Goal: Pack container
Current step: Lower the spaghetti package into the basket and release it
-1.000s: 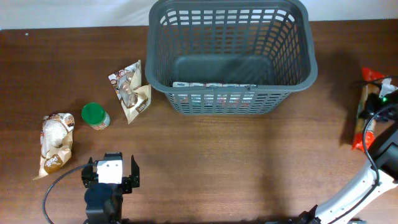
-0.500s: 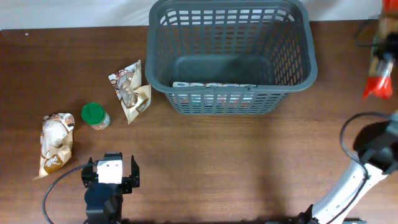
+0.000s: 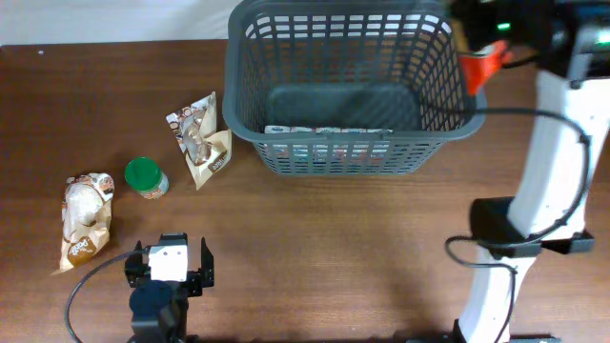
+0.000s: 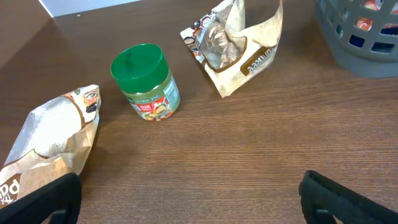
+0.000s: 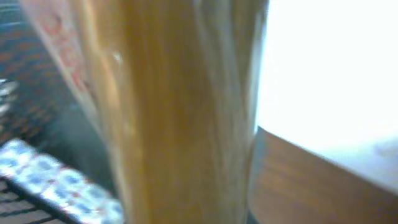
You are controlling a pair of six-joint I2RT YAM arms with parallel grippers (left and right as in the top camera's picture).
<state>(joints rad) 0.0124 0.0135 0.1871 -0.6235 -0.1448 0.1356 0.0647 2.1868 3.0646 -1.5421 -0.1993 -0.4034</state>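
The basket's bottom [image 3: 343, 103] is clear behind the flat blue-and-white packet, so the robot's right gripper goes on bringing the orange packet inward and down before it lets go of it there.
The container [image 3: 474, 107], a large dark grey lattice basket, stands at the back middle of the table; its corner also shows in the left wrist view [image 4: 367, 37]. A flat blue-and-white packet [image 3: 329, 131] lies inside along its front wall and appears blurred in the right wrist view [image 5: 56, 180]. My right gripper [image 3: 498, 33] is over the basket's far right corner, shut on a long orange packet with a red end [image 3: 481, 69]. That packet fills the right wrist view [image 5: 180, 112]. My left gripper [image 3: 170, 271] is open and empty at the table's front left [image 4: 199, 208].
A green-lidded jar [image 3: 146, 177] [image 4: 146, 81] stands left of the basket. A tan snack bag [image 3: 200, 138] [image 4: 233, 43] lies beside it, toward the basket. A second tan bag [image 3: 84, 217] [image 4: 50, 137] lies at the far left. The right arm's white link [image 3: 553, 162] rises right of the basket.
My right arm has swung from the table's right edge up and left to over the basket's far right corner, carrying the long packet. The left arm has not moved.
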